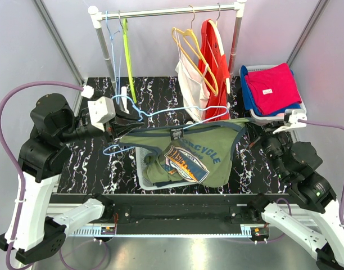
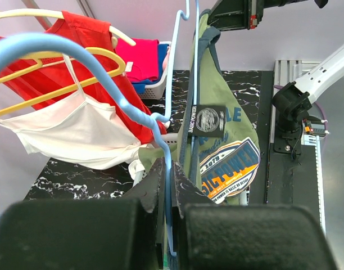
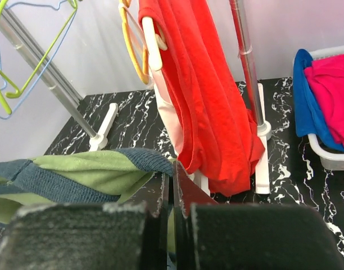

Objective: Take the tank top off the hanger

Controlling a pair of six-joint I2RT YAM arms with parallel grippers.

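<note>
My right gripper should release the cloth and then grab the hanger's loose end (image 1: 225, 108), since the tank top's strap (image 1: 130, 138) is on the hanger's end at my left gripper.
An olive green tank top (image 1: 194, 154) with navy trim and a printed badge hangs stretched across the middle of the table on a light blue hanger (image 1: 161, 115). My left gripper (image 1: 117, 130) is shut on the hanger's wire (image 2: 168, 169) at its left end; in the left wrist view the tank top (image 2: 228, 129) drapes just beyond the fingers. At the garment's right end my right gripper (image 1: 252, 130) is shut on the tank top's navy-trimmed edge (image 3: 138, 160), with the cloth pinched between the jaws (image 3: 173, 180).
A clothes rack (image 1: 166, 10) stands at the back with a green hanger (image 1: 127, 50), a white top (image 1: 189, 84) on a yellow hanger and a red top (image 1: 214, 56). A white basket (image 1: 257, 116) of blue and pink clothes sits back right. Another basket (image 1: 143, 180) lies under the tank top.
</note>
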